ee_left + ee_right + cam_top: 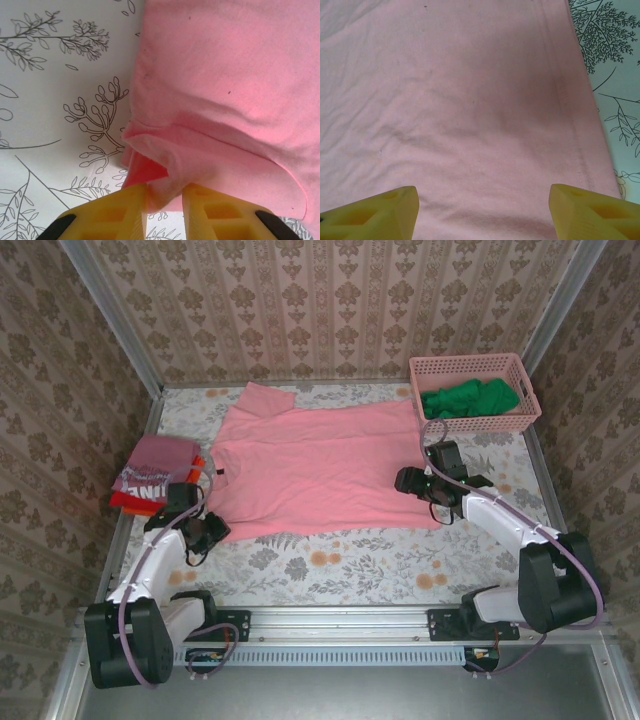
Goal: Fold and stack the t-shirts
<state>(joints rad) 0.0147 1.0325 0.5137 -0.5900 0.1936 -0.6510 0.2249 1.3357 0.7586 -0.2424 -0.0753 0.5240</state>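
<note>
The robot's left gripper alone has its still-parted fingers around a bunched corner [230,532] of the pink t-shirt, so the right gripper should pinch the t-shirt's free near corner [437,525] before both grippers fold the t-shirt's edge over.
A salmon-pink t-shirt [320,465] lies spread flat across the middle of the table. My left gripper [208,530] is at its near-left corner. In the left wrist view the yellow fingers [125,210] stand a little apart around a bunched fold of that pink t-shirt [220,90], so the left gripper [165,195] is not yet shut on it. My right gripper [412,480] hovers over the shirt's right side. In the right wrist view this gripper [484,205] stands open above the flat pink t-shirt [470,110], close to its hem. At the far left a folded dusty-red t-shirt [152,468] with white lettering lies on a folded orange-red one [124,501].
A pink lattice basket [470,368] at the back right holds a green garment [470,400]. The floral tablecloth [350,560] shows along the near side. Patterned walls close in the table on three sides.
</note>
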